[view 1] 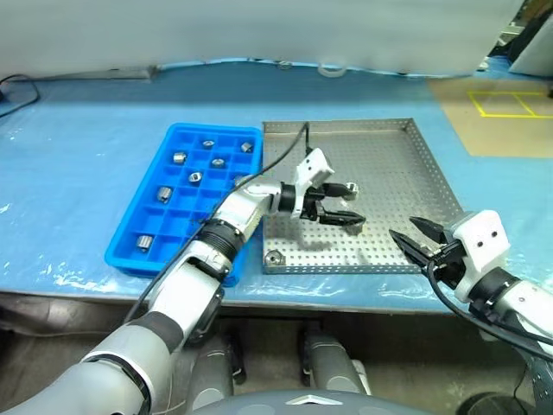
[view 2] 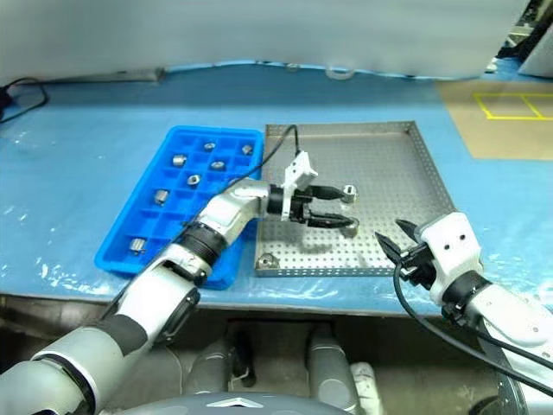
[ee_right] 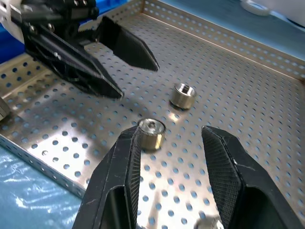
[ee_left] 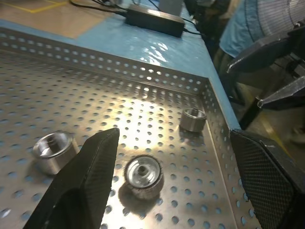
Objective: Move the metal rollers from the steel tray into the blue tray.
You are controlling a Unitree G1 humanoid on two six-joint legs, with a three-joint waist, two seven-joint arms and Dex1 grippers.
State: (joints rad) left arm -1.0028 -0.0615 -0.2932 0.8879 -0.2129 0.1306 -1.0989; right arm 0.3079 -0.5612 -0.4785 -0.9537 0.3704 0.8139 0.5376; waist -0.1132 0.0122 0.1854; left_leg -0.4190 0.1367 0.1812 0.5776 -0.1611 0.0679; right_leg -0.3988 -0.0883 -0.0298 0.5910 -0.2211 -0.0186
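The robot's left gripper is to keep going down until its fingers straddle the middle roller (ee_left: pixel 144 176), as this roller stands upright in their gap, clear of its neighbours (ee_left: pixel 55 151).
The steel tray (view 1: pixel 389 164) lies at centre right on the table, with the blue tray (view 1: pixel 130 256) against its left side. Several metal rollers (view 1: pixel 180 157) sit in the blue tray's compartments. One roller (view 1: pixel 274 257) rests in the steel tray's front left corner. My left gripper (view 1: pixel 356 205) hovers open over the steel tray's middle, pointing right, and a roller (ee_left: pixel 143 174) lies on the tray just ahead between its fingers. Two more rollers (ee_left: pixel 52 150) (ee_left: pixel 193 119) lie nearby. My right gripper (view 1: pixel 416 235) hangs at the steel tray's front right corner, its fingers (ee_right: pixel 119 181) a little apart and empty.
Blue plastic sheeting (view 1: pixel 78 190) covers the table. A brown board with a yellow taped square (view 1: pixel 510 104) lies at the back right. A black power brick with cables (ee_left: pixel 155 19) sits beyond the steel tray's rim. A black cable (view 1: pixel 17 86) runs at the far left.
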